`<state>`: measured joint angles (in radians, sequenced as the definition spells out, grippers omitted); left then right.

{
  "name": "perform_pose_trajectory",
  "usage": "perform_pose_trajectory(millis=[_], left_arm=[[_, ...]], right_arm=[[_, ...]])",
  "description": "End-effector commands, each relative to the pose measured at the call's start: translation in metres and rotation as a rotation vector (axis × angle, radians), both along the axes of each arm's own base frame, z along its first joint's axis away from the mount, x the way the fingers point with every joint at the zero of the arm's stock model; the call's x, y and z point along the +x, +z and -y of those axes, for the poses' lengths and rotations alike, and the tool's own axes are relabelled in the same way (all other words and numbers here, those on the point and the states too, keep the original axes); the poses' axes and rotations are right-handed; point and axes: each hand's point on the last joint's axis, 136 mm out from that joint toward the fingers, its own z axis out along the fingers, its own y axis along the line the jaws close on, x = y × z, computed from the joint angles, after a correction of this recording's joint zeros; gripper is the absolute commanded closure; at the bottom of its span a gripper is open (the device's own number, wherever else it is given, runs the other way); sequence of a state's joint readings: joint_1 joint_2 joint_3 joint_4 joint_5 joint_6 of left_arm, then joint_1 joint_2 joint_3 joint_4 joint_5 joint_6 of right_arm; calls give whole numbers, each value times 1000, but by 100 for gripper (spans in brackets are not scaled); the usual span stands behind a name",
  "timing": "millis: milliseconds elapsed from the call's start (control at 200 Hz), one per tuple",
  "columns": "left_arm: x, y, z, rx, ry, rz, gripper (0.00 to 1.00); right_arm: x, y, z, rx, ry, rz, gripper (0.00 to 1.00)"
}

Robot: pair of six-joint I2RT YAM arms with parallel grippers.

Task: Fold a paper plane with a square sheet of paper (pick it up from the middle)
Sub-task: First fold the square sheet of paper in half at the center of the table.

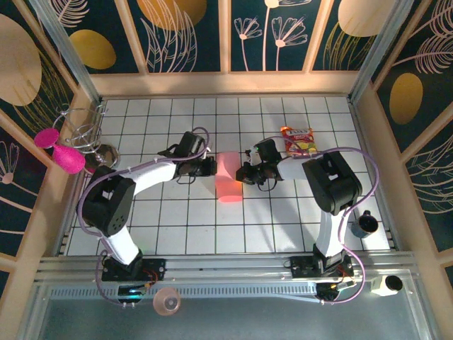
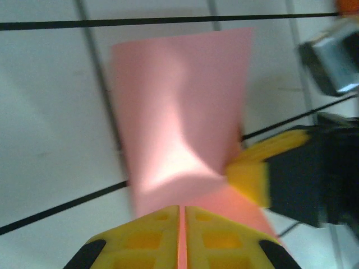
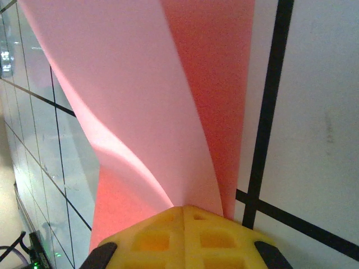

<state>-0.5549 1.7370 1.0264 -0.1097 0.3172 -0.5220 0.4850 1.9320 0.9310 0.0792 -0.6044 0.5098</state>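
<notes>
The folded sheet bows up toward its near end (image 1: 229,194) while the robot's right gripper pins it, so the left gripper should come back and press down the folded edge there (image 1: 219,193).
The square sheet of paper (image 1: 228,180) is salmon pink and bowed over into a curved strip about one tile wide, held over the tiled table's middle. My left gripper (image 1: 211,168) reaches it from the left and my right gripper (image 1: 245,172) from the right. In the left wrist view the sheet (image 2: 179,101) runs up from my left gripper (image 2: 182,208), whose yellow jaws are shut on its edge with a thin pink line between them. The right gripper's yellow fingertip (image 2: 259,171) pinches the sheet's right side. In the right wrist view my right gripper (image 3: 185,210) is shut on the twisted sheet (image 3: 129,84).
A red-and-yellow snack packet (image 1: 299,140) lies just behind the right gripper. Magenta discs (image 1: 60,150) and a wire rack (image 1: 81,131) stand at the far left. A dark cup (image 1: 367,224) sits at the right edge, and a pink cup (image 1: 167,301) below the front rail.
</notes>
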Motion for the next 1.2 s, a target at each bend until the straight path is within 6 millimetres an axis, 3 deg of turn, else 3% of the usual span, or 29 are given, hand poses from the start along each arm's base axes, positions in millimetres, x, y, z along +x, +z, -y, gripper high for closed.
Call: perform_pose_trajectory(millis=[0,150,295,370,465,621,726,816,861,991,1071,1196], left_arm=[[-14,-7,32,-93,-36,-54,89],[-25,-34,43,-97,-39,-132,89],[-37,-55,34,-50,-56,-170,89],[-51,-79,14,45,-58,-208,88],[-60,-92,-8,95,-50,-241,88],[-70,-93,-46,119,4,-257,88],[-70,-82,-57,125,19,-229,88],[-61,-69,-50,99,14,-213,88],[-52,-48,-40,40,19,-176,88],[-38,-17,-5,-85,19,-113,88],[-37,-11,17,-107,-2,-108,88],[-43,-33,37,-97,-27,-163,89]], right_arm=[[-80,-110,86,-425,-56,-318,100],[-81,-110,86,-424,-57,-322,100],[-83,-112,88,-429,-63,-329,100],[-85,-115,89,-436,-64,-334,100],[-85,-116,92,-451,-67,-332,100],[-87,-118,98,-478,-75,-334,100],[-85,-116,96,-466,-81,-330,100],[-83,-114,93,-453,-81,-325,100],[-82,-114,92,-449,-81,-323,100],[-82,-113,91,-447,-84,-321,100],[-82,-114,91,-444,-88,-324,100],[-82,-115,90,-441,-90,-327,100]])
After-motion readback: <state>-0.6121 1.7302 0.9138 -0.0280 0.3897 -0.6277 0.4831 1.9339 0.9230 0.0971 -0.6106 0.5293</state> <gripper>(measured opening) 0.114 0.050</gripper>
